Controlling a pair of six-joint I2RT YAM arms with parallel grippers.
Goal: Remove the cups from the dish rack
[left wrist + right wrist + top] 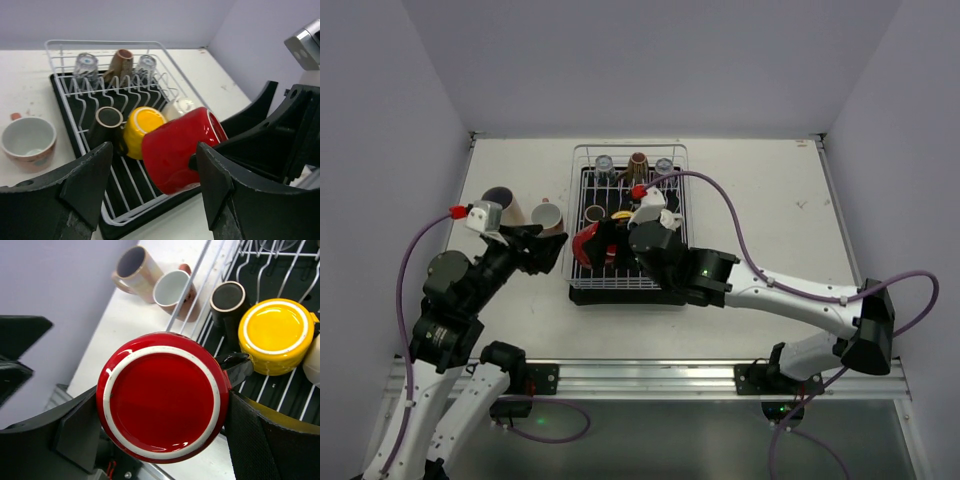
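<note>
The red cup's base (162, 402) is up in my right gripper, so I should turn the cup to let my left gripper take its rim (151, 167) and set it upright.
My right gripper (598, 243) is shut on a red cup (586, 245) and holds it tilted over the front left corner of the white-wire dish rack (576, 170). In the right wrist view the red cup's base (162, 397) fills the space between the fingers. My left gripper (542, 248) is open just left of the rack. In its view the red cup (180, 147) hangs in front of the spread fingers (85, 185). A yellow cup (141, 129), a dark cup (107, 122), a white cup (179, 106), a brown cup (121, 62) and two clear glasses (86, 67) sit in the rack.
A peach mug (500, 203) and a white-and-pink cup (547, 217) stand on the table left of the rack, close behind the left gripper. Both also show in the right wrist view, the mug (135, 270) beside the cup (172, 287). Walls close in the table on three sides.
</note>
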